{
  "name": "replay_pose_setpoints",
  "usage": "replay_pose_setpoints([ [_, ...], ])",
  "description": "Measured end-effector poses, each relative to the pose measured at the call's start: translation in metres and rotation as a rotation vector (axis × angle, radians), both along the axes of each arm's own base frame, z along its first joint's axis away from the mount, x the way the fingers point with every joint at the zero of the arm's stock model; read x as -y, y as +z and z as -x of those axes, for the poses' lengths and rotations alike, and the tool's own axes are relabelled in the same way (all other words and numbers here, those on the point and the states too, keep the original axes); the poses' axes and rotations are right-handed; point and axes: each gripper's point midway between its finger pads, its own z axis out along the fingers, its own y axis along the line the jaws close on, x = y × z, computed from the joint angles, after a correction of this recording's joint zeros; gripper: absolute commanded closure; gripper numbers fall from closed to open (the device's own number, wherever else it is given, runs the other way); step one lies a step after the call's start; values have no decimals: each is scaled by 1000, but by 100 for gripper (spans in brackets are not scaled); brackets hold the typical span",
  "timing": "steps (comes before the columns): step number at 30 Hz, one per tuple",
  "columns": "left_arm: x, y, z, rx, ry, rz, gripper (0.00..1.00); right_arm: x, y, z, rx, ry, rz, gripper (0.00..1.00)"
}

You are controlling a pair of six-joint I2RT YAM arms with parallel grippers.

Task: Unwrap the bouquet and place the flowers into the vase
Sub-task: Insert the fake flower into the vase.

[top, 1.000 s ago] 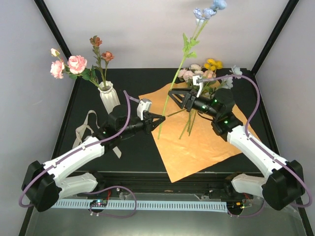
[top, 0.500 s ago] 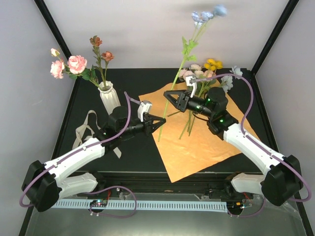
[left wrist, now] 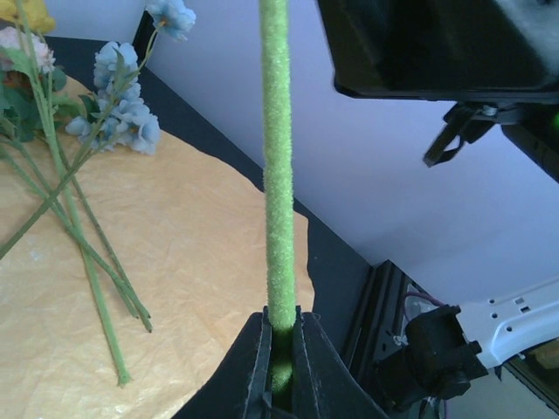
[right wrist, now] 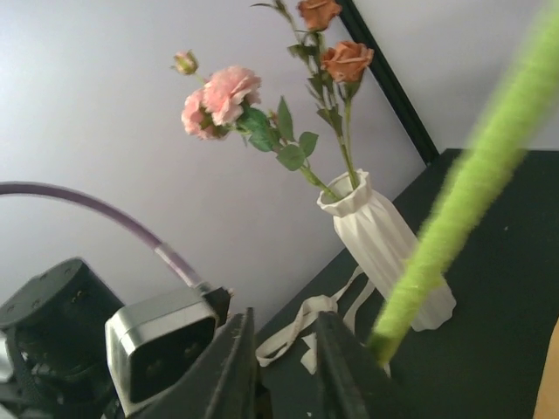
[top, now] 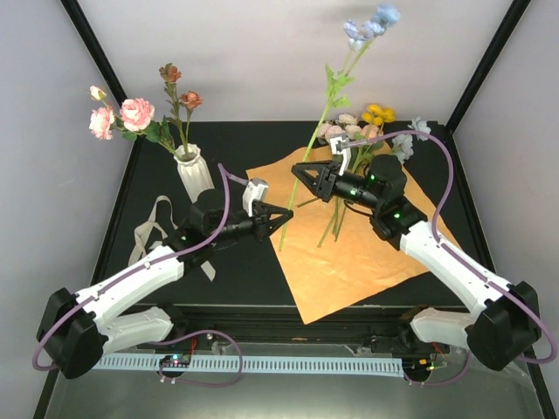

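My right gripper needs to open around the stem [top: 304, 160] and take it before my left gripper shifts higher, because the stem passes [right wrist: 390, 332] outside my right gripper's fingers.
My left gripper [top: 284, 216] [left wrist: 279, 319] is shut on the lower end of a fuzzy green stem [left wrist: 278, 175]. Its pale-blue flower [top: 374, 19] stands tilted high over the table. My right gripper [top: 297, 175] [right wrist: 286, 319] hovers just beside that stem [right wrist: 454, 209], higher up. Its jaws are narrowly open with nothing between them, and the stem passes outside the right finger. The ribbed off-white vase [top: 192, 175] [right wrist: 384, 253] at the back left holds pink and orange flowers [top: 137, 113] [right wrist: 223, 92]. More flowers [top: 362, 127] [left wrist: 113, 113] lie on the opened orange paper [top: 367, 253] [left wrist: 175, 236].
A cream ribbon [top: 153, 223] [right wrist: 314, 319] lies on the black table [top: 244, 271] in front of and left of the vase. Grey walls and black frame posts [top: 96, 48] close in the table's back and sides.
The right gripper's jaws have narrowed and it has shifted left, closer to the raised stem. The left gripper still holds the stem in the same place.
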Motion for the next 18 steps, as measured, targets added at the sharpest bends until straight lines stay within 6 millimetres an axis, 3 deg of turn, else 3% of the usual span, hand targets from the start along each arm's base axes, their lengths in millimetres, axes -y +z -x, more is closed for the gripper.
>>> replay_pose_setpoints([
  [9,-5,8,2,36,17,2,98,14,17,14,-20,-38,-19,50],
  [18,-7,13,4,52,16,8,98,10,9,7,-79,-40,-40,57],
])
